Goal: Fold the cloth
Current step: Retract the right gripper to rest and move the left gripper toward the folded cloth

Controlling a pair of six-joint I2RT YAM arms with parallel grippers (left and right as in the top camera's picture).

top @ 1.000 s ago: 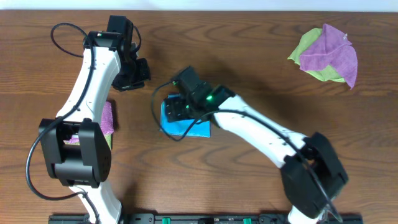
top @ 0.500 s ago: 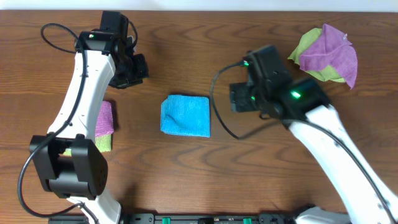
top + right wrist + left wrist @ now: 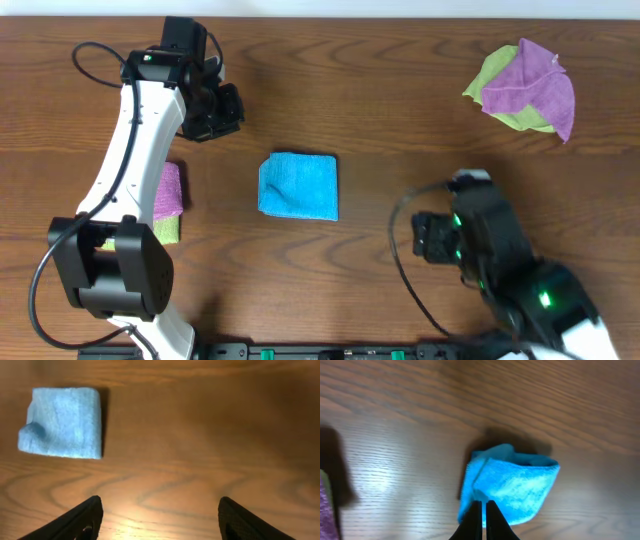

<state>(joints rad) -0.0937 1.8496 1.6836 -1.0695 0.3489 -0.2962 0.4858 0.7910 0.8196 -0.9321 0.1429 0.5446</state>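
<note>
The blue cloth's rumpled end (image 3: 266, 172) points toward the robot's left gripper and away from its right gripper, so the left gripper should open, grab the cloth (image 3: 265, 188) by that end and raise it.
The bright blue cloth (image 3: 298, 186) lies folded into a small rectangle at the table's centre, with nothing touching it. It also shows in the left wrist view (image 3: 512, 487) and in the right wrist view (image 3: 62, 422). My left gripper (image 3: 215, 110) is shut and empty, raised behind and to the left of the cloth; its closed fingertips (image 3: 483, 506) line up over the cloth's near edge. My right gripper (image 3: 430, 238) is open and empty at the front right, well clear of the cloth; its jaws (image 3: 160, 505) are spread wide over bare wood.
A crumpled pile of purple and lime-green cloths (image 3: 525, 85) lies at the back right. Folded purple and lime-green cloths (image 3: 170, 200) sit at the left, beside the left arm. The table is dark brown wood.
My right gripper left the blue cloth, swung out to the right, then came back to the front right, open. The cloth stays folded. The left arm barely moved.
</note>
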